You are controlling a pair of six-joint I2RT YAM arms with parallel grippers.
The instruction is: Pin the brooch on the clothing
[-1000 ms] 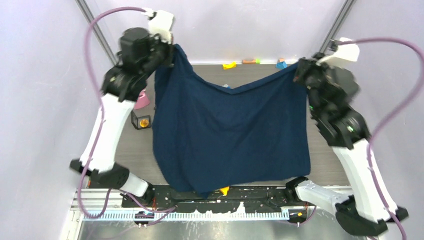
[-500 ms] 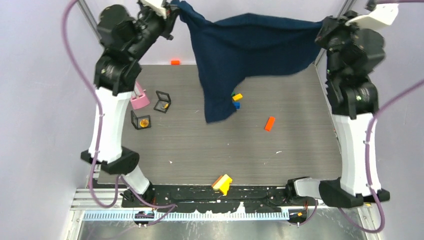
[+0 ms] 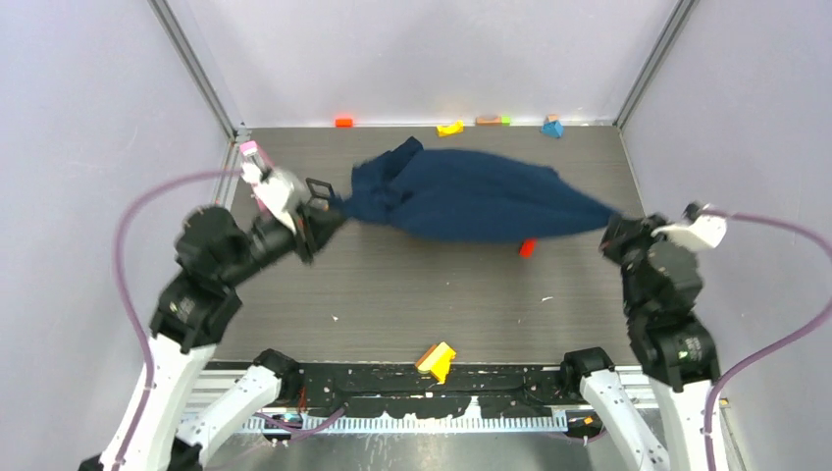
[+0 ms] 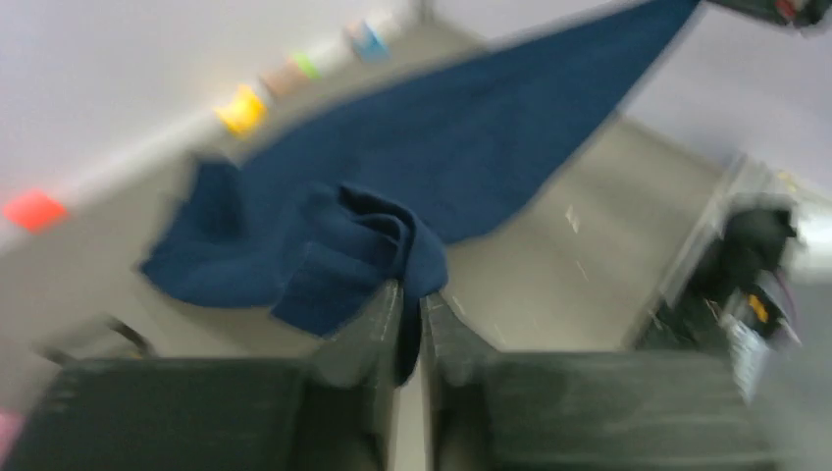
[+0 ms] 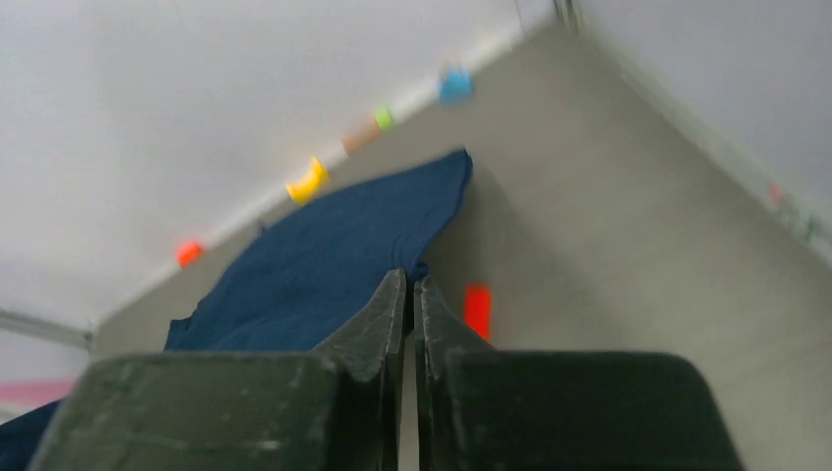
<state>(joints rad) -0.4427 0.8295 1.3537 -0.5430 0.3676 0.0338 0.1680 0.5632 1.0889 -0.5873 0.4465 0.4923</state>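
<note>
The T-shirt is bunched in folds (image 3: 394, 175) next to the robot's left gripper. The robot should put the T-shirt down, then pull its folded side (image 3: 367, 204) open with the left gripper.
The dark navy T-shirt (image 3: 471, 201) hangs stretched in a bunched band between my two grippers, low over the back half of the table. My left gripper (image 3: 334, 208) is shut on its left end; in the left wrist view (image 4: 412, 294) a fold of the shirt (image 4: 442, 167) is pinched between the fingers. My right gripper (image 3: 610, 228) is shut on its right end; in the right wrist view (image 5: 410, 280) the shirt (image 5: 324, 265) runs away from the fingertips. The brooch is not visible in any view.
An orange block (image 3: 527, 247) lies just under the shirt's near edge and also shows in the right wrist view (image 5: 477, 309). A yellow wedge (image 3: 436, 358) sits at the near table edge. Small coloured blocks (image 3: 449, 128) line the back wall. A black frame box (image 3: 319, 186) is beside the left gripper.
Both arms have swung down from high up to low over the table. The shirt has come down with them and now stretches as a low band instead of hanging.
</note>
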